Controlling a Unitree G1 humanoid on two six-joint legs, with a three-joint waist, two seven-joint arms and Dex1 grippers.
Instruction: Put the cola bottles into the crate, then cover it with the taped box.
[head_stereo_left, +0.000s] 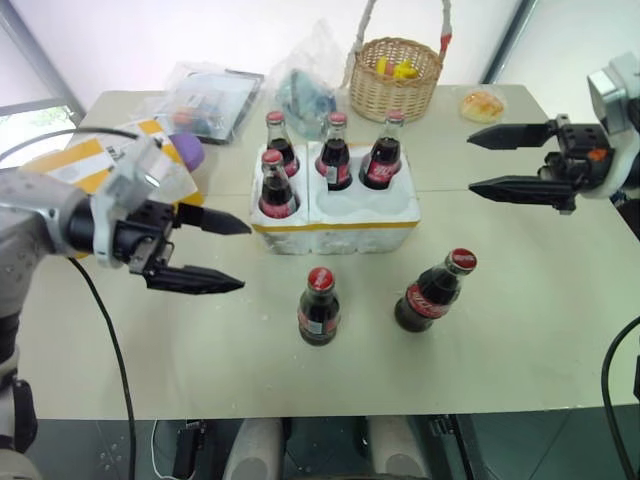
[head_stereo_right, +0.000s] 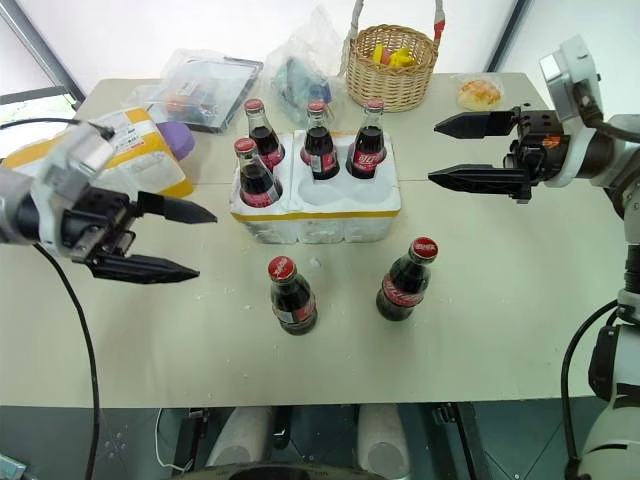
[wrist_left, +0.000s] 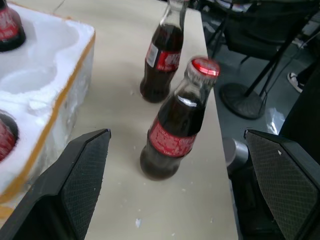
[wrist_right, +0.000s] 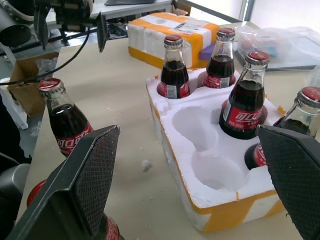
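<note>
I expect the loose cola bottle (head_stereo_left: 319, 308) to sink only partway as I lower it in, since the seated bottles (head_stereo_left: 277, 184) stand with their necks above the crate's wells.
The crate (head_stereo_left: 345, 208), white foam with a yellow band, stands mid-table with several cola bottles (head_stereo_left: 334, 150) upright in its wells; two wells on its near right side are bare. Two more bottles stand on the table in front of it, one (head_stereo_left: 319, 305) upright and one (head_stereo_left: 435, 290) further right. My left gripper (head_stereo_left: 246, 256) is open, hanging left of the crate and pointing right, with nothing between its fingers. On the crate's far right my right gripper (head_stereo_left: 469, 163) hovers open, pointing left. The taped box (head_stereo_right: 135, 150) lies at the left, behind my left arm.
At the back stands a wicker basket (head_stereo_left: 393, 78) holding yellow items. Clear plastic bags (head_stereo_left: 215, 95) lie beside it, and a wrapped bun (head_stereo_left: 482, 104) at the back right. A purple object (head_stereo_left: 190, 152) sits beside the taped box. The table's front edge runs close in front of the loose bottles.
</note>
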